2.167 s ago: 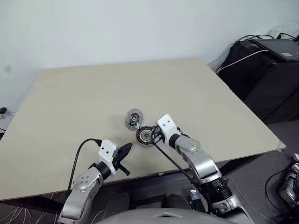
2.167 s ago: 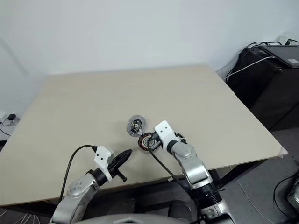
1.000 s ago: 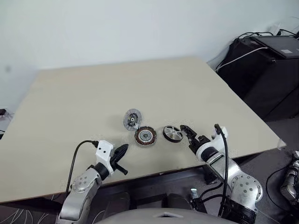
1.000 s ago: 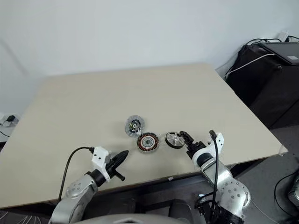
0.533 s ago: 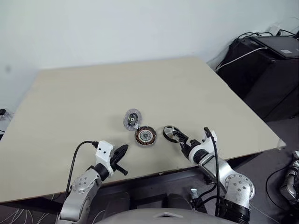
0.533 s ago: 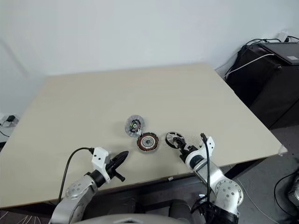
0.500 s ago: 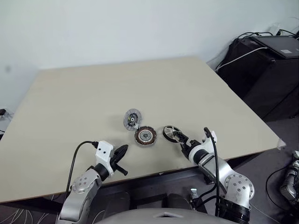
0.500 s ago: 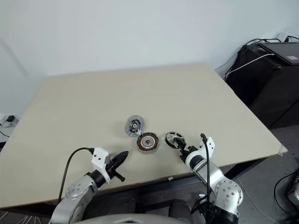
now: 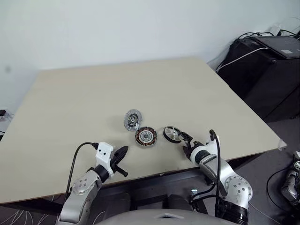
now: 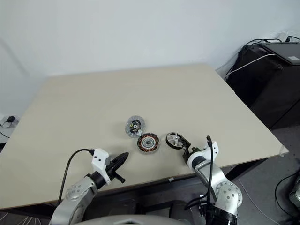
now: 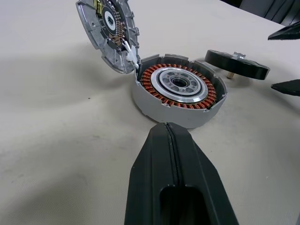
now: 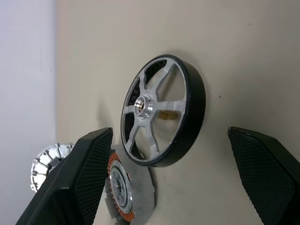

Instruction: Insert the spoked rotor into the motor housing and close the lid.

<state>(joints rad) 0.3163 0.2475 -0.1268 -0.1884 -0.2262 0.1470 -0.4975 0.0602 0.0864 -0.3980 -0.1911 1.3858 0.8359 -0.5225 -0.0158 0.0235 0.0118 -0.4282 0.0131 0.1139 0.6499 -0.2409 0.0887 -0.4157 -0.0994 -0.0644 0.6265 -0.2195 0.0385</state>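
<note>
Wide gaps point(image 12: 172, 87) separate the silver spokes, so I expect the spoked rotor point(image 9: 172, 134) to leave the coppery windings visible through it when I put it into the motor housing.
The spoked rotor point(image 9: 172, 133), black-rimmed with silver spokes, lies on the table just right of the motor housing point(image 9: 146, 136), apart from it. The housing's coppery windings face up point(image 11: 178, 89). The lid point(image 9: 132, 119) leans tilted against the housing's far-left rim, with its dark-hubbed inner face showing point(image 11: 110, 33). My right gripper point(image 9: 186, 141) is open just right of the rotor and points at it. In the right wrist view the rotor point(image 12: 161, 110) sits between and beyond the two fingers, untouched. My left gripper point(image 9: 122, 153) is shut and empty, near the table's front edge, aimed at the housing.
The beige table point(image 9: 93, 93) ends in a front edge just behind both grippers. Black equipment with cables point(image 9: 267, 70) stands off the table's right side.
My right gripper has moved a little toward the table's front edge, still to the right of the rotor, then rolled and sunk a little. The left arm has not moved.
</note>
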